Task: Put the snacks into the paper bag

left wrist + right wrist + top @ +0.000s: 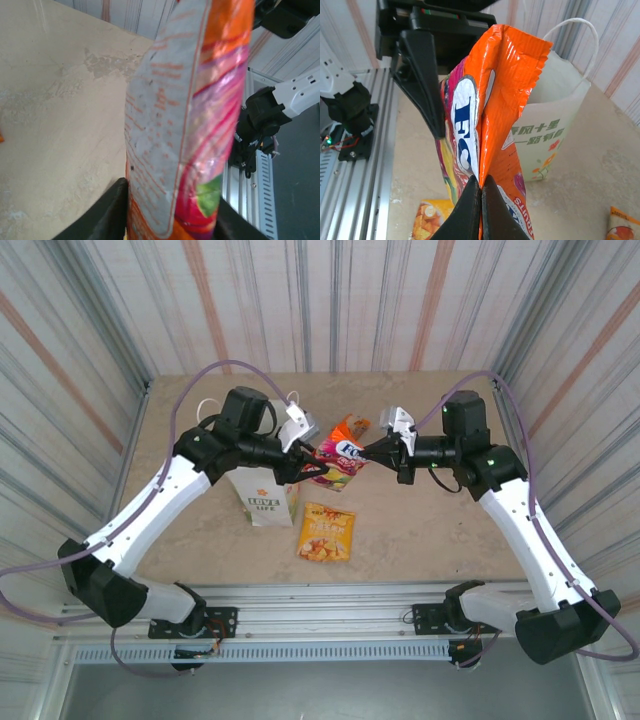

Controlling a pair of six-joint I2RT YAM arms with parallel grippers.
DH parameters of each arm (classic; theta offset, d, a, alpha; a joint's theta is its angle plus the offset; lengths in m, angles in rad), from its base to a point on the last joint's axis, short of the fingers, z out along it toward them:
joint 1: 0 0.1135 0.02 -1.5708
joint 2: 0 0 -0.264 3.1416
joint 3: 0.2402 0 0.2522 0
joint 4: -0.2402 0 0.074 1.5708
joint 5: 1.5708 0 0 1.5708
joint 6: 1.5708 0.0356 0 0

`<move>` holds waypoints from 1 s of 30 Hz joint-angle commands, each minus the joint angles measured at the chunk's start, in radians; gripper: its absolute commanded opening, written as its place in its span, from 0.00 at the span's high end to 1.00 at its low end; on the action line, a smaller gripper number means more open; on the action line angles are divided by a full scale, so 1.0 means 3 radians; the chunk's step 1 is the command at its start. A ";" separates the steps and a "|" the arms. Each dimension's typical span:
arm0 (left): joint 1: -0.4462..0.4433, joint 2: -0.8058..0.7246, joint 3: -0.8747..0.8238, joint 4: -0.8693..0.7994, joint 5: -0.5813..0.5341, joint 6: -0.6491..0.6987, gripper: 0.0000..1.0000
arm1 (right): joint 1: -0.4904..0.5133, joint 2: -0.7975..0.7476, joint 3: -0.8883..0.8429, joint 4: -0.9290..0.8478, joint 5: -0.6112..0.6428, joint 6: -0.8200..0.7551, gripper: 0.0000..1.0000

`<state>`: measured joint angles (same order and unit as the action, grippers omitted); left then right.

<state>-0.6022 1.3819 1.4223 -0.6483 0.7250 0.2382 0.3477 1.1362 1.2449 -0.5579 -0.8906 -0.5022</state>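
The Fox's packet [343,457] is held by my right gripper while my left gripper is still closing on it, so my right gripper should open and move away only once my left gripper has a firm hold, before my left gripper takes the packet into the paper bag's opening [556,80].
An orange "Fox's" snack packet [345,453] hangs in the air between both grippers, above the table and just right of the paper bag [263,502]. My right gripper [481,181] is shut on the packet's [507,75] lower fold. My left gripper [172,202] has its black fingers [102,215] pressed against both sides of the same packet [190,100]. The white floral bag [555,125] stands upright behind the packet with its mouth open. A yellow snack packet [327,532] lies flat in front of the bag. In the top view the left gripper [312,458] faces the right gripper [368,448].
Another orange packet [352,424] lies on the table behind the held one, and one shows at the corner [622,225]. The metal rail [330,595] runs along the near edge. Striped walls close in the table on three sides.
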 commanded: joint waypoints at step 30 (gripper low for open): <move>0.0599 -0.0503 0.1313 -0.1476 -0.2387 -0.1476 0.96 | -0.0111 -0.0011 -0.0162 0.0625 0.0944 0.1463 0.32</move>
<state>-0.4656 1.2556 1.7733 -1.0893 0.0902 -0.1291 0.3080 1.1271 1.2037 -0.3809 -0.6537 -0.1059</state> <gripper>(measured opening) 0.182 0.678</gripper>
